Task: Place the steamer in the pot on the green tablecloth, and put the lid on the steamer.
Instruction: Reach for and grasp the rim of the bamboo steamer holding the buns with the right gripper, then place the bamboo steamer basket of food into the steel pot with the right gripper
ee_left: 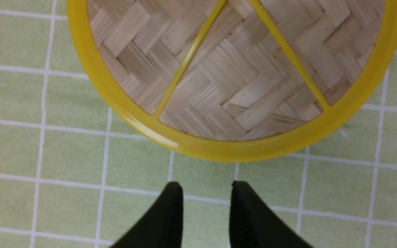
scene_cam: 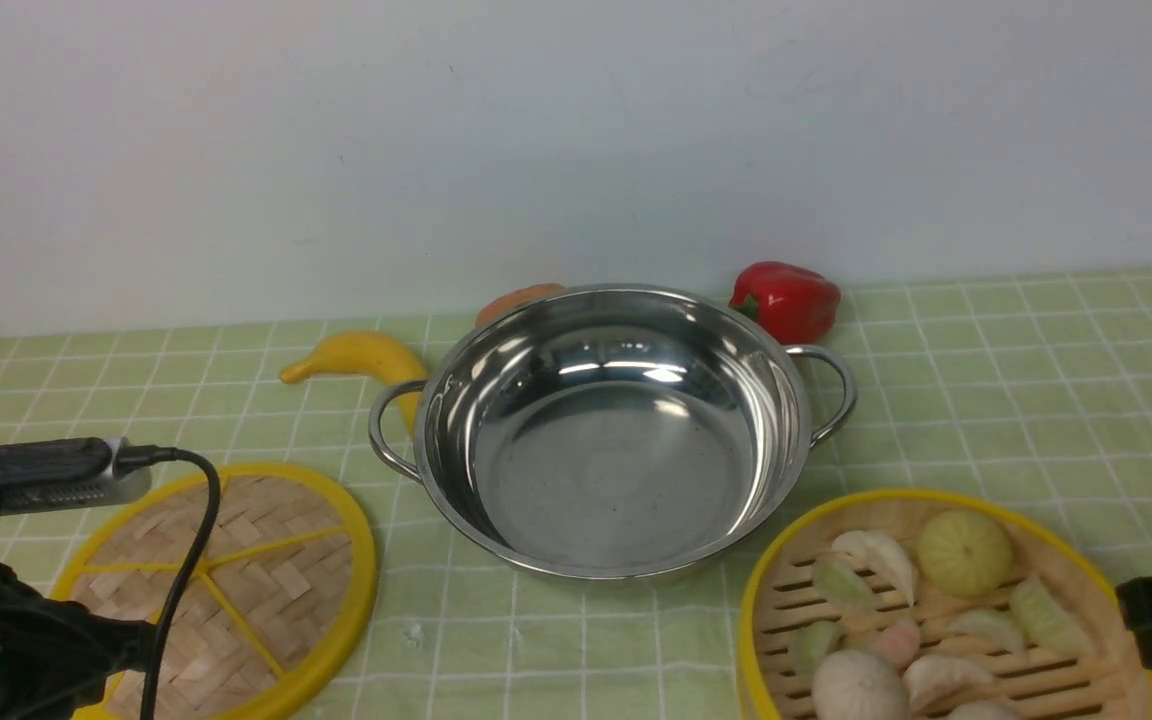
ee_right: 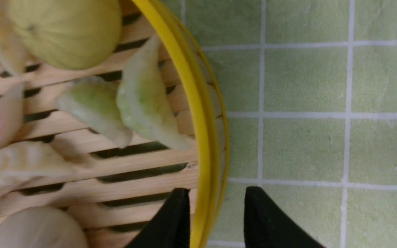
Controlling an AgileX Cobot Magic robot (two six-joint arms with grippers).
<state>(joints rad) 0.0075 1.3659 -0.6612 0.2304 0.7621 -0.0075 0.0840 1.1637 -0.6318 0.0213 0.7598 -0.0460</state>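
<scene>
I expect the round bun (scene_cam: pixel 860 688) to move across the steamer when I lift and carry the steamer, because the bun stands free on the open slats (scene_cam: pixel 1042 685).
The pot (scene_cam: pixel 616 430) stands empty in the middle of the green tablecloth (scene_cam: pixel 1036 380). The lid (scene_cam: pixel 236 590) lies flat on the cloth to its left. The steamer (scene_cam: pixel 936 620), holding dumplings and buns, sits on the cloth at the front right. In the left wrist view my left gripper (ee_left: pixel 205 186) is open and empty over the cloth, just short of the lid's yellow rim (ee_left: pixel 236 150). In the right wrist view my right gripper (ee_right: pixel 215 191) is open and straddles the steamer's rim (ee_right: pixel 202 137), with one finger inside the basket and one outside.
A banana (scene_cam: pixel 356 357), a red pepper (scene_cam: pixel 786 300) and an orange object (scene_cam: pixel 516 300) partly hidden by the pot lie behind it near the wall. My left arm and its cable (scene_cam: pixel 176 560) overlap the lid's left side.
</scene>
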